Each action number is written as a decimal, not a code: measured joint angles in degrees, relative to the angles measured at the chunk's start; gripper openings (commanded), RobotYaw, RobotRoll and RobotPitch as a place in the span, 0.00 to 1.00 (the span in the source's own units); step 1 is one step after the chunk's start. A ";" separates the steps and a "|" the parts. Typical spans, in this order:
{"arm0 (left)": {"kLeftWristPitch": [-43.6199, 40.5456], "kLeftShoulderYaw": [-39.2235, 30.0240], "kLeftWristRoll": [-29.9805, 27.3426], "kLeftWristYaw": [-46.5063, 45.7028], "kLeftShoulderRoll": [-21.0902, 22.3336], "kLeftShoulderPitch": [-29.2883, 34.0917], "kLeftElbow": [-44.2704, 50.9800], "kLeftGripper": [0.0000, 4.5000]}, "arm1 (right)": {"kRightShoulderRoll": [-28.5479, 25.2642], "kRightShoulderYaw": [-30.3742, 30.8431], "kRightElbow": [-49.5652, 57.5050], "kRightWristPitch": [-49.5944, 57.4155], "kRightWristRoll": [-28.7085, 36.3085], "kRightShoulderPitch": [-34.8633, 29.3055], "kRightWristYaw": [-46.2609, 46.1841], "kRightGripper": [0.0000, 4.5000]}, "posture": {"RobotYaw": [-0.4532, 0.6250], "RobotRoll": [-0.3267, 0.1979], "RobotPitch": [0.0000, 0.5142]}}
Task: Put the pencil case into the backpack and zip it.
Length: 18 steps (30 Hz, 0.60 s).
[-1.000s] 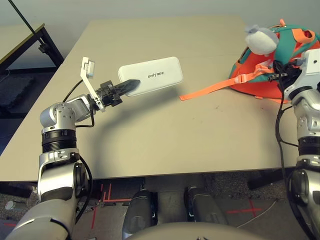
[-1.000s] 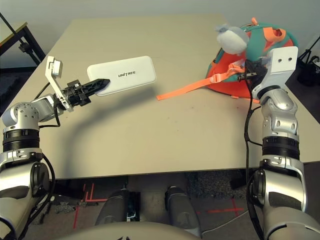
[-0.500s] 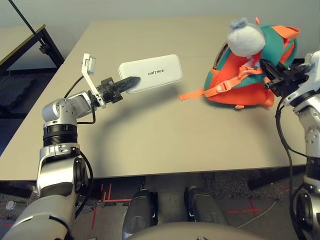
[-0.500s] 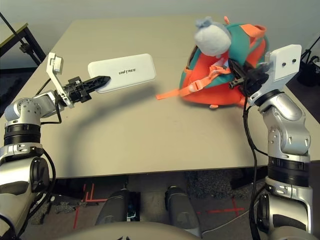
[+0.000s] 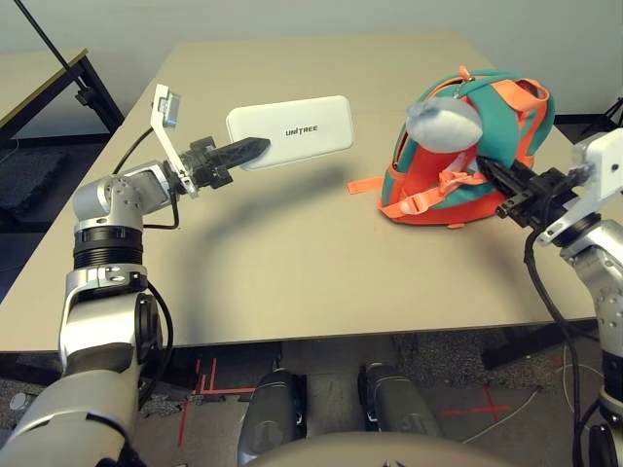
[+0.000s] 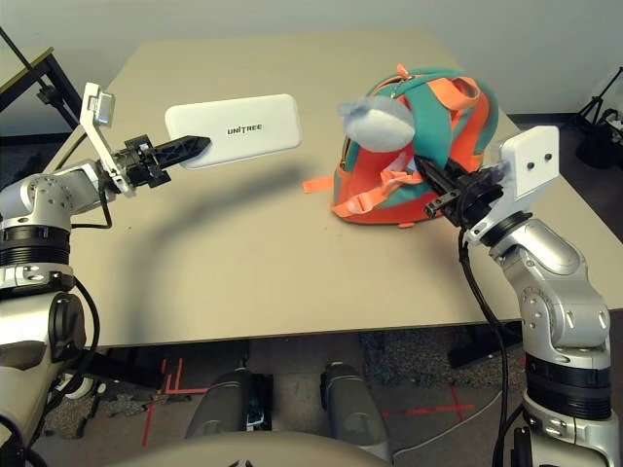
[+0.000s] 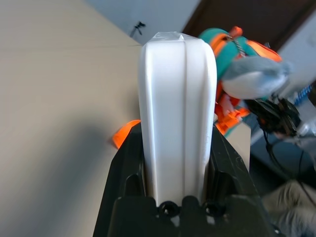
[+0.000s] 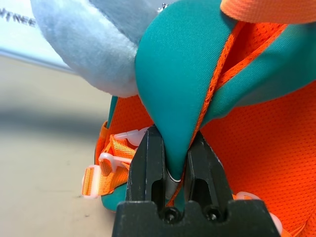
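I should now move my left gripper toward the backpack's opening, because the white pencil case's loose end faces it, and let go once the pencil case is inside.
The white pencil case with dark lettering hangs above the table's far left part, gripped at its near left end by my left gripper; in the left wrist view the case stands between the black fingers. The teal and orange backpack stands upright on the table at the right, its grey plush piece facing me. My right gripper is shut on a teal fold of the backpack with an orange strap, at its right side.
An orange strap end lies on the tan table left of the backpack. A black-framed side table stands off to the far left. Open tabletop lies between the case and the backpack.
My right arm has pulled the backpack leftward and nearer and stood it upright. My left gripper has lifted the pencil case slightly and kept its hold.
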<state>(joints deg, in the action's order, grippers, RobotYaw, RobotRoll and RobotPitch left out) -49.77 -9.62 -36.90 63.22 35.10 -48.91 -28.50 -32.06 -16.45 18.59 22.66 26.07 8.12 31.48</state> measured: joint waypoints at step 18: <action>13.46 11.17 10.87 12.45 0.33 -12.56 -6.78 0.31 | -0.39 1.02 -5.79 -6.44 -3.12 -4.26 5.07 0.04 | 0.22 0.62 0.08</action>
<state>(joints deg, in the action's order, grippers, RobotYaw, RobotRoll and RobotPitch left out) -36.31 1.55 -26.03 75.66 35.43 -61.47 -35.28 -32.45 -15.43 12.80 16.22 22.95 3.86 36.55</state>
